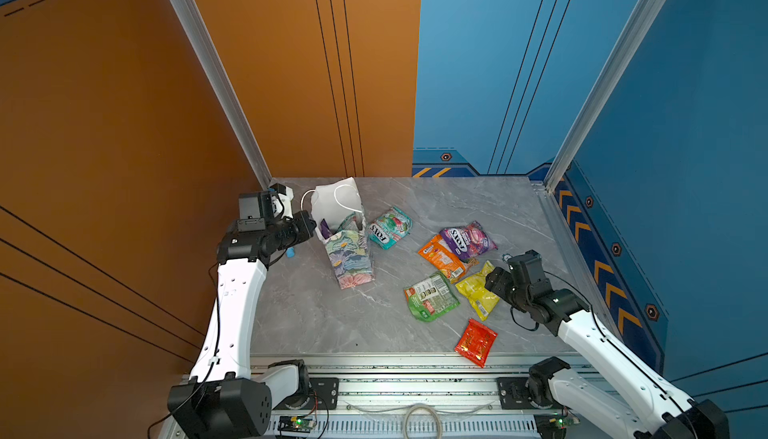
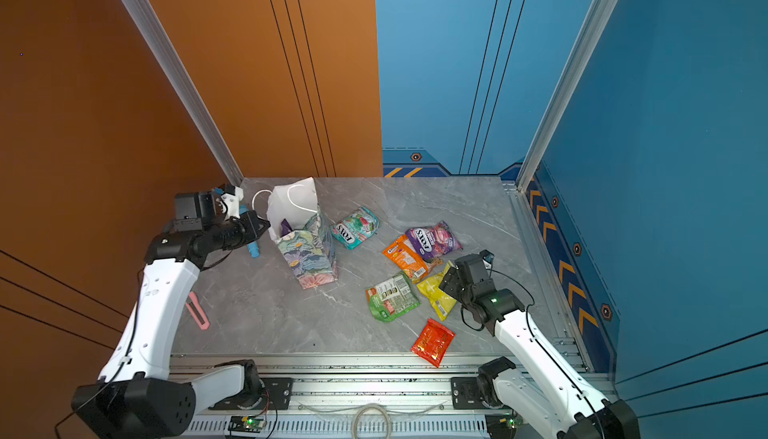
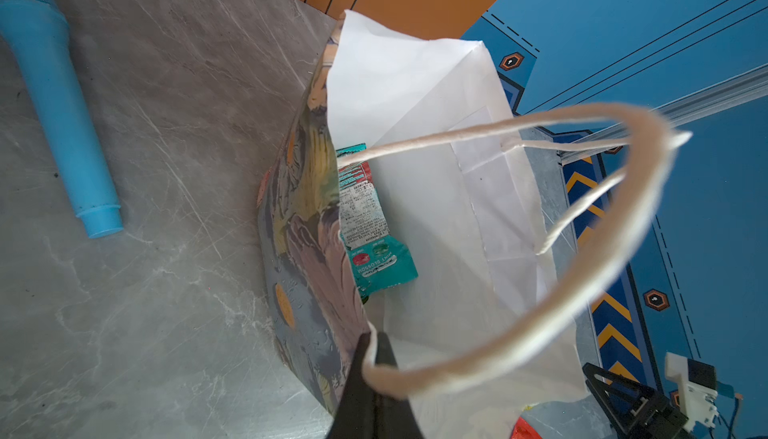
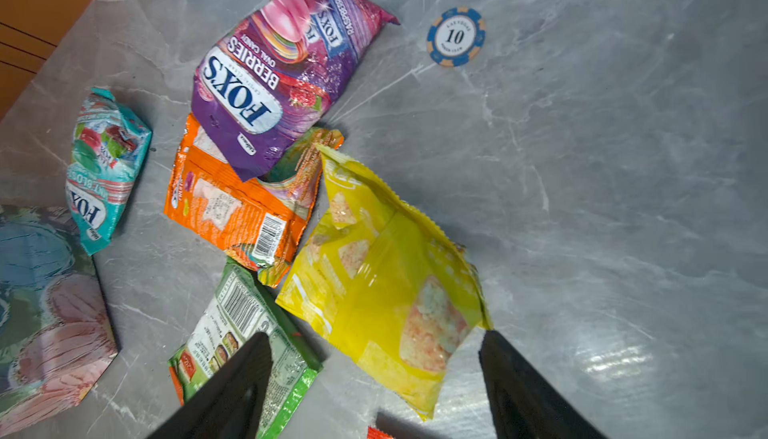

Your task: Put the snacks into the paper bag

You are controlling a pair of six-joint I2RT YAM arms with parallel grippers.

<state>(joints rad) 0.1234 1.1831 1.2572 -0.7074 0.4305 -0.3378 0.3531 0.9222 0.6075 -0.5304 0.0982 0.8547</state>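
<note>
The purple packet lies over the orange packet, and its end [image 1: 485, 236] near the poker chip is free. My right gripper should keep moving until its fingers straddle that end of the purple packet.
The floral paper bag [image 1: 349, 258] stands upright at the back left, its white inside showing. My left gripper [image 3: 374, 345] is shut on the bag's rim, where the white cord handle [image 3: 582, 291] is attached. A teal packet [image 3: 370, 225] lies inside the bag, and a purple one [image 1: 325, 228] shows at its mouth. On the table lie teal [image 1: 390, 227], purple [image 1: 467, 239], orange [image 1: 442, 258], green [image 1: 431, 296], yellow [image 1: 478, 293] and red [image 1: 476, 342] snacks. My right gripper [image 4: 374, 335] hovers open over the yellow packet [image 4: 386, 283], one finger above the green one [image 4: 245, 333].
A light-blue stick [image 3: 58, 104] lies left of the bag, under my left arm. A pink object [image 2: 197, 310] lies near the table's left edge. A blue poker chip [image 4: 456, 37] sits right of the purple packet. Walls close the back and sides; a metal rail [image 1: 415, 368] runs along the front.
</note>
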